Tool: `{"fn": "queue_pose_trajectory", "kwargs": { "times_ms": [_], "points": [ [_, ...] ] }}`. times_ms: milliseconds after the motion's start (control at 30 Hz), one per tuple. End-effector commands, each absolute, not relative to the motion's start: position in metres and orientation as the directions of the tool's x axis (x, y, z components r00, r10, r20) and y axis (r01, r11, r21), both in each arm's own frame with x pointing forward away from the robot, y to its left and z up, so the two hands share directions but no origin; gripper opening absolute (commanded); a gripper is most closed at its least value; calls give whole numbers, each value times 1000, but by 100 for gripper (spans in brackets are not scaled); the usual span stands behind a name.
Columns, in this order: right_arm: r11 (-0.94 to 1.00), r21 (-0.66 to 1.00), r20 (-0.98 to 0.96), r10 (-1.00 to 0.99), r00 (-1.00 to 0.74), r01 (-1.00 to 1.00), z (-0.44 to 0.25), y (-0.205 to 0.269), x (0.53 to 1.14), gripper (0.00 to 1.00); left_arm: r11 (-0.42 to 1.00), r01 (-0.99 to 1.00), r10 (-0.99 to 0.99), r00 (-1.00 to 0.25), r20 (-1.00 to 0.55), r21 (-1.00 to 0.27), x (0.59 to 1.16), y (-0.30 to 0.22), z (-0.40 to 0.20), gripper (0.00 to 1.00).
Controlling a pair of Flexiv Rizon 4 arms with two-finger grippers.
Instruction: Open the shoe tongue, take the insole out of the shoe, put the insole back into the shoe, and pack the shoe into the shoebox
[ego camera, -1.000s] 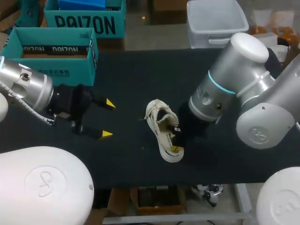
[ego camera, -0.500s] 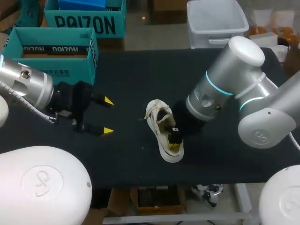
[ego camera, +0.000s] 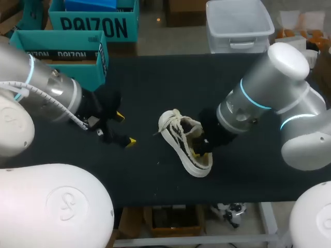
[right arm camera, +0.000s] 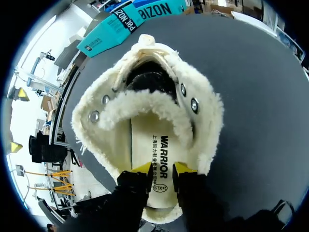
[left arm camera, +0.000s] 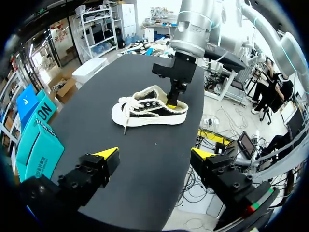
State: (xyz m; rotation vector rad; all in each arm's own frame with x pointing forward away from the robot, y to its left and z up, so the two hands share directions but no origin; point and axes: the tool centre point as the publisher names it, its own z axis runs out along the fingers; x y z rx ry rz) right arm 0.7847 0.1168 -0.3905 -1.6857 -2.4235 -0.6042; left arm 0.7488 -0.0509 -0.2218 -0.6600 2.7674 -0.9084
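A thick white sole (ego camera: 179, 154) goes all the way from toe to heel. The shoe (ego camera: 182, 140) will come along in one piece and hold its shape when I lift its fleecy edge.
A cream fleece-lined shoe (ego camera: 182, 140) lies in the middle of the black table, toe toward the left arm, its laces loose. Looking into it from the right wrist, I see the tongue (right arm camera: 145, 108) and the printed insole (right arm camera: 157, 159) lying flat inside. My right gripper (ego camera: 199, 150) reaches into the heel opening; its yellow tips (right arm camera: 144, 168) stand slightly apart just over the insole's heel end, gripping nothing. My left gripper (ego camera: 125, 128) hangs wide open to the left of the shoe (left arm camera: 149, 108), with nothing between its fingers (left arm camera: 107, 153). The open teal shoebox (ego camera: 57, 57) sits at the back left.
The table's front edge (ego camera: 207, 190) runs a short way in front of the shoe. Bare black surface (ego camera: 155, 82) lies between the shoe and the shoebox. From the left wrist the shoebox (left arm camera: 38, 145) shows beside that gripper.
The right gripper's fingers have parted a little inside the heel, and the shoe has swung and shifted slightly right. The left arm has moved in toward the shoe, still open.
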Motion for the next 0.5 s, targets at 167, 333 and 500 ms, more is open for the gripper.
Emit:
{"fn": "queue_pose_trajectory", "kwargs": {
  "times_ms": [167,333,500],
  "points": [
    [162,748,256,824,-505,644,-334,67,780,100,706,-553,-584,-808,79,-443,754,-57,-243,100],
    [208,755,285,750,-597,622,-318,55,784,100,674,-608,-629,-770,105,-420,744,-58,-251,100],
    [247,761,367,599,-712,600,-308,45,789,100,634,-649,-663,-736,138,-421,733,-64,-256,100]
  ]
}}
